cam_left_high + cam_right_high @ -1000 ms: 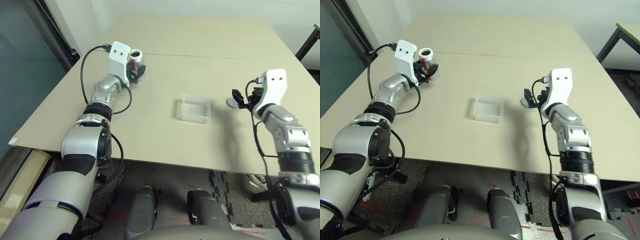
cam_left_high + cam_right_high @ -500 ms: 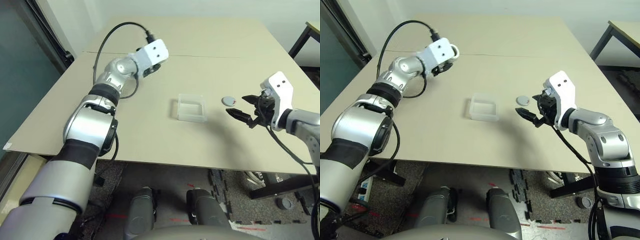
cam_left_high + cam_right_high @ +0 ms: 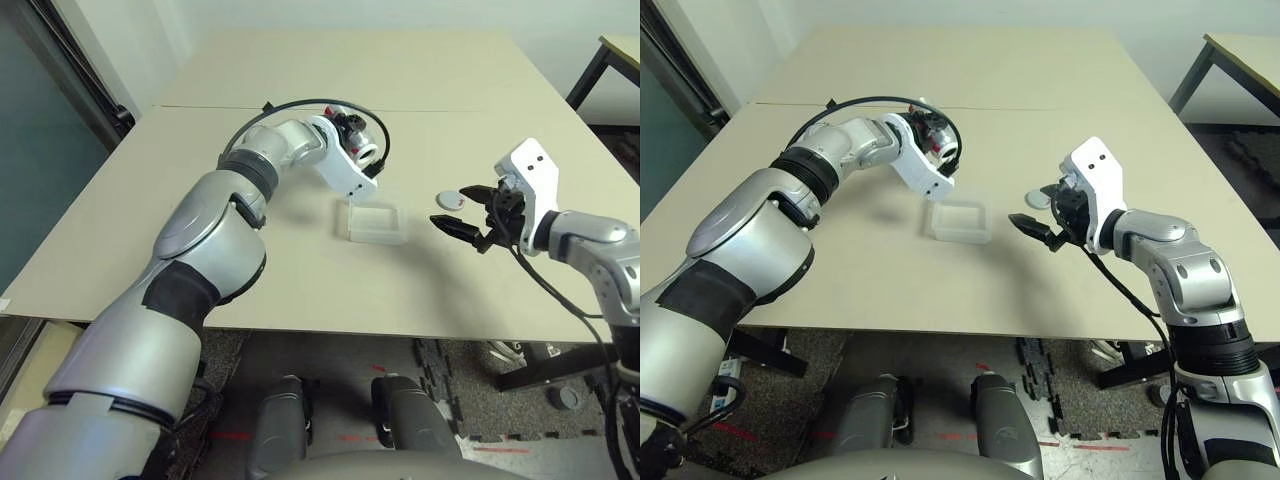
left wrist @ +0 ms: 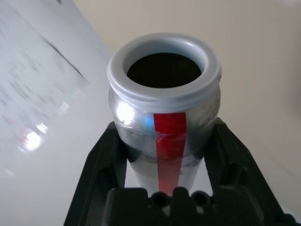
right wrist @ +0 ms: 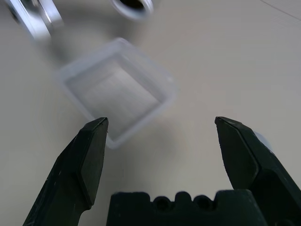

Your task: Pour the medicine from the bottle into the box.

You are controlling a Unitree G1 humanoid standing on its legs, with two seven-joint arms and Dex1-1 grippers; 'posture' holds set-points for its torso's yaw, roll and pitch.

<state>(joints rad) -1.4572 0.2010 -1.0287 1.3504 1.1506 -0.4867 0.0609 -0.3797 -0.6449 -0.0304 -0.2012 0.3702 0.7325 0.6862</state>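
Note:
The bottle is tilted toward the clear box, but the box (image 3: pixel 377 222) is empty. My left gripper should next tip the bottle (image 3: pixel 366 154) further over, until its opening points down at the box.
My left gripper (image 3: pixel 352 135) is shut on the silver-grey bottle (image 4: pixel 164 108), which has a red stripe on its side. The bottle is uncapped and tipped over, its open mouth (image 3: pixel 367 151) hanging just above the far edge of the clear box (image 3: pixel 375 222). The box (image 5: pixel 115 94) sits on the table with nothing visible in it. A round grey cap (image 3: pixel 450 199) lies to the right of the box. My right gripper (image 3: pixel 462 226) hovers open just right of the box, near the cap, with nothing between its fingers (image 5: pixel 91 155).
The beige table (image 3: pixel 200 250) has free room on the left and along the front edge. A seam (image 3: pixel 450 110) runs across the far part of the table. Another table's corner (image 3: pixel 620 50) shows at the far right.
My left arm has swung the bottle from the far left of the table over to the box and tipped it. My right gripper has left the cap on the table and stays open.

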